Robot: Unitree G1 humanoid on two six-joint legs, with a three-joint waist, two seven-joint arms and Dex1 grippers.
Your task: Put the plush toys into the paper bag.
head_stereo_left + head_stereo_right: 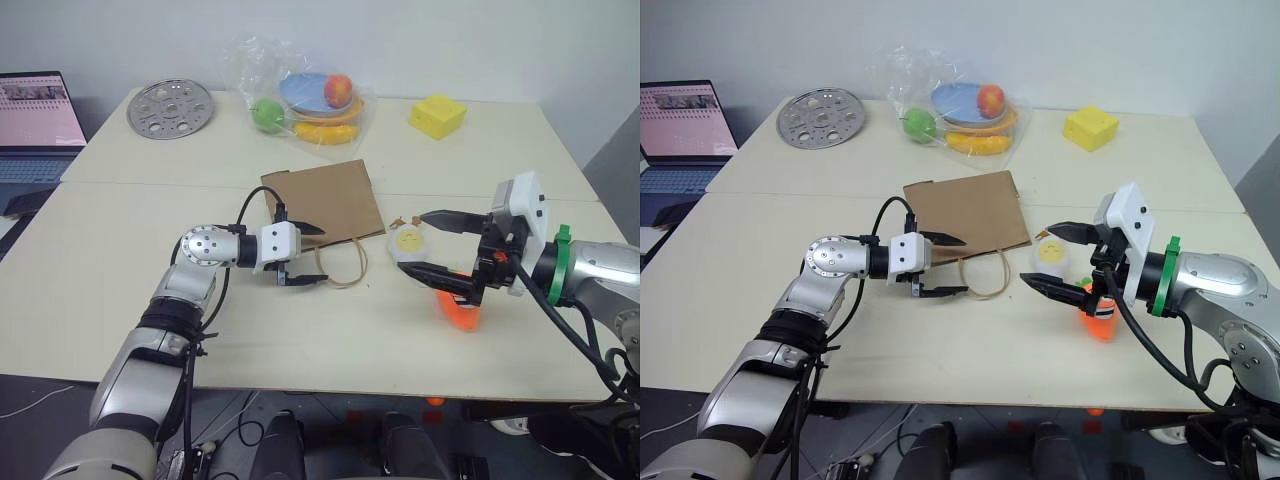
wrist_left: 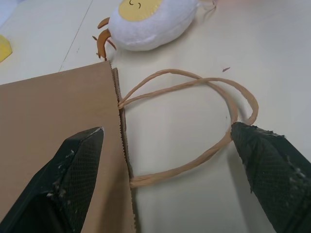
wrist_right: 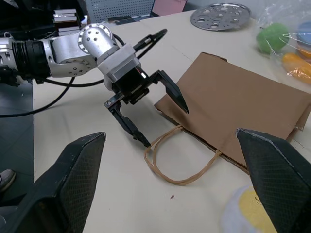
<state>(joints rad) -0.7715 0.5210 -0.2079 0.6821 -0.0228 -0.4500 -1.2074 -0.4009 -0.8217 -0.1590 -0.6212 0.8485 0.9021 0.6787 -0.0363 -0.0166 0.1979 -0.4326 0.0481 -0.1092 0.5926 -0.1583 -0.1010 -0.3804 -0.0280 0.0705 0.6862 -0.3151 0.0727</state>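
The paper bag's opening [image 1: 350, 241] should spread wide when I lift the tan cord handle, because separate cord loops [image 2: 206, 81] and paper layers can be seen along its edge.
The brown paper bag [image 1: 325, 200] lies flat on the table, its cord handles [image 1: 350, 265] looping out from its near edge. My left gripper [image 1: 323, 255] stands open at that edge, one finger over the bag's corner and the other beside the cord loop [image 2: 194, 121]. The white-and-yellow plush toy [image 1: 408, 243] lies just right of the bag. Above it, my right gripper [image 1: 412, 242] is open in the air, nothing gripped. The orange carrot plush toy [image 1: 458, 308] lies under that gripper's lower finger, partly hidden.
A clear plastic bag of fruit [image 1: 310, 100] and a yellow block [image 1: 438, 115] sit at the back of the table. A perforated metal disc [image 1: 171, 108] lies at the back left, and a laptop [image 1: 35, 125] stands beyond the left edge.
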